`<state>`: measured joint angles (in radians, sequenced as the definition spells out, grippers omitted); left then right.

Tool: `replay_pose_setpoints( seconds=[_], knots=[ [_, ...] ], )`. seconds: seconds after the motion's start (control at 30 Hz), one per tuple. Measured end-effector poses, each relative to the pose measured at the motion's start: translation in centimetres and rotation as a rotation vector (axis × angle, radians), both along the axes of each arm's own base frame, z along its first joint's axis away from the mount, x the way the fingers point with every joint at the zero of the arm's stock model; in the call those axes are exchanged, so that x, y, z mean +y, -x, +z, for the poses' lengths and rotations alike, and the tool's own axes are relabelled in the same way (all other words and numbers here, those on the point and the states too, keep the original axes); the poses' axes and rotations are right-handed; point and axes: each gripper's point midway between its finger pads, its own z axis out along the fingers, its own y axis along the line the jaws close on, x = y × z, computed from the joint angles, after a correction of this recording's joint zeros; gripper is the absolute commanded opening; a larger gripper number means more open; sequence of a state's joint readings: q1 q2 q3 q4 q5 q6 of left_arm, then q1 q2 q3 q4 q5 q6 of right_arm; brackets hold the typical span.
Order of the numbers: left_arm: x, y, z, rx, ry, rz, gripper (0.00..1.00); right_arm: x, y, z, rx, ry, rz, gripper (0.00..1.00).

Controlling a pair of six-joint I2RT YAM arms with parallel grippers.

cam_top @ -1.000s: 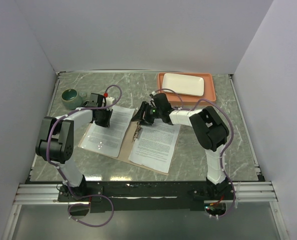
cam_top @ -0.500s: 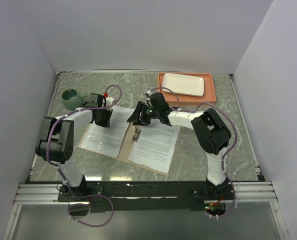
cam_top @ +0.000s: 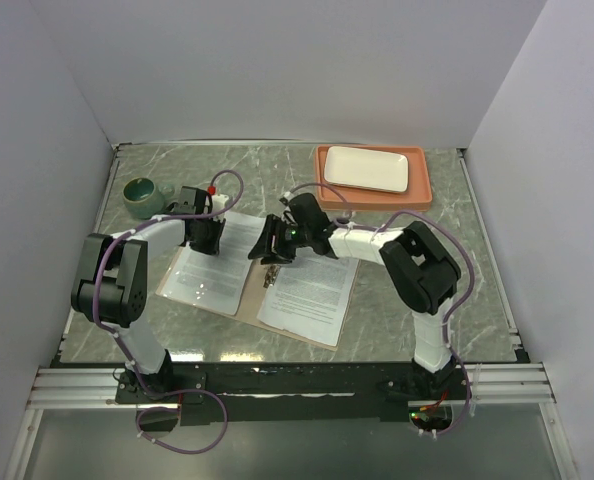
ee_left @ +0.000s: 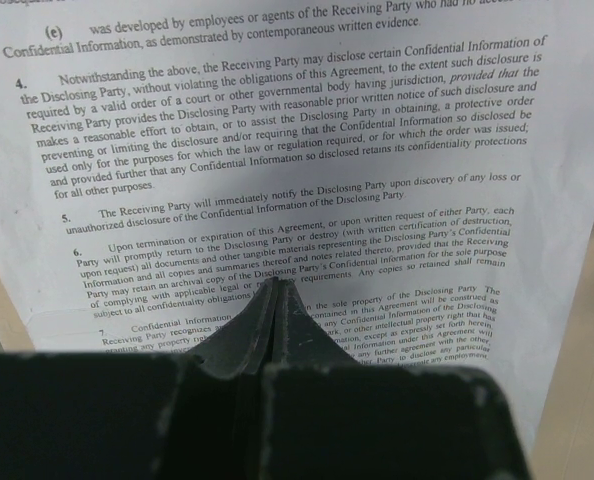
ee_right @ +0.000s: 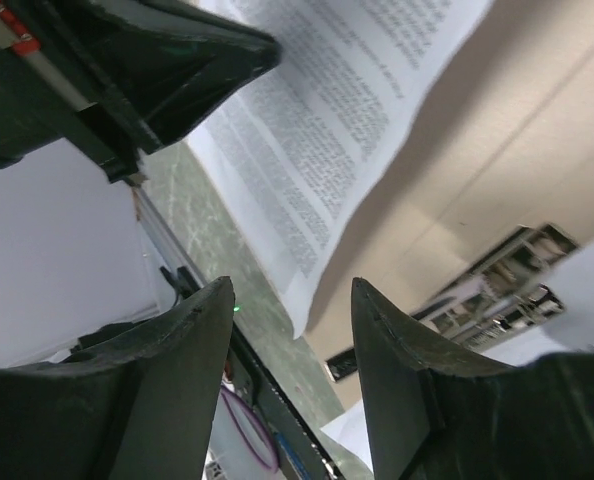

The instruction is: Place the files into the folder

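The glossy sheet [cam_top: 213, 278] is within the tan folder's edges, so my left gripper should carry on moving off the sheet and open toward the metal clip [cam_top: 270, 275].
The tan folder [cam_top: 248, 299] lies open on the marble table with two printed files on it. The left sheet [cam_top: 215, 268] looks glossy; the right sheet [cam_top: 312, 290] lies flat. My left gripper [cam_top: 206, 240] is shut, its tip [ee_left: 277, 283] resting on the left sheet's text [ee_left: 307, 130]. My right gripper [cam_top: 268, 250] is open and empty, low over the far end of the folder's crease, near a metal clip [cam_top: 273, 271]. In the right wrist view the gripper [ee_right: 292, 285] frames the left sheet's edge [ee_right: 337, 110], which stands slightly off the folder [ee_right: 497, 130].
A salmon-orange tray [cam_top: 422, 186] holding a white plate [cam_top: 367, 168] stands at the back right. A green mug [cam_top: 142, 196] sits at the back left, beside my left arm. Grey walls close in three sides. The metal clip [ee_right: 497, 278] also shows by the right finger.
My right gripper has slid left from the right sheet's top edge to the folder's crease. My left gripper has stayed shut on the left sheet.
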<state>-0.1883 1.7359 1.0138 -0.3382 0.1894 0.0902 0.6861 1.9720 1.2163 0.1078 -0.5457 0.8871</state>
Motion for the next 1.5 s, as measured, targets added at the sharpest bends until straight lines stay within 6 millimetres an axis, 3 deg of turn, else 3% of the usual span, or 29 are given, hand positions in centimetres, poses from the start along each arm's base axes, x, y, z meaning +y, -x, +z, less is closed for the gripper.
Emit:
replay_pose_setpoints(
  seconds=[0.17, 0.27, 0.37, 0.5, 0.6, 0.73, 0.8, 0.87, 1.03, 1.1, 1.2, 1.33, 1.5],
  knots=[
    [0.4, 2.1, 0.3, 0.069, -0.013, -0.001, 0.01, -1.3, -0.6, 1.0, -0.008, 0.037, -0.019, 0.59],
    [0.6, 3.7, 1.7, 0.097, -0.014, -0.003, 0.02, -2.4, -1.4, 3.4, -0.051, 0.040, -0.044, 0.60],
    [0.3, 4.5, 4.4, 0.077, 0.011, -0.014, 0.04, -3.6, -1.9, 6.4, -0.113, 0.035, -0.069, 0.59],
    [-1.3, 4.4, 8.3, 0.015, 0.074, -0.062, 0.08, -5.1, -1.6, 8.8, -0.170, 0.049, -0.092, 0.58],
    [-3.6, 4.4, 9.3, -0.018, 0.097, -0.129, 0.19, -6.7, -0.2, 8.1, -0.179, 0.078, -0.103, 0.57],
    [-7.9, 4.5, 8.4, 0.017, 0.100, -0.228, 0.30, -9.5, 2.6, 4.3, -0.140, 0.163, -0.126, 0.48],
    [-10.0, 3.3, 7.9, 0.033, 0.104, -0.251, 0.32, -11.0, 3.8, 2.2, -0.127, 0.222, -0.146, 0.41],
    [-11.5, 1.8, 7.4, 0.040, 0.113, -0.246, 0.35, -11.3, 4.4, 1.5, -0.138, 0.245, -0.148, 0.31],
    [-12.9, 0.6, 7.2, 0.036, 0.129, -0.232, 0.44, -10.3, 4.8, 1.9, -0.207, 0.232, -0.144, 0.18],
    [-13.3, 0.5, 7.3, 0.034, 0.132, -0.230, 0.55, -9.9, 4.9, 2.5, -0.244, 0.205, -0.146, 0.16],
    [-14.6, 0.2, 7.3, 0.019, 0.131, -0.240, 0.61, -10.0, 5.1, 3.6, -0.315, 0.171, -0.166, 0.12],
    [-16.3, 0.5, 5.9, 0.033, 0.114, -0.241, 0.71, -10.4, 5.2, 4.6, -0.427, 0.136, -0.195, 0.09],
    [-17.0, 0.6, 3.7, 0.054, 0.072, -0.205, 0.72, -10.4, 6.4, 2.8, -0.575, 0.135, -0.169, 0.09]
  ],
)
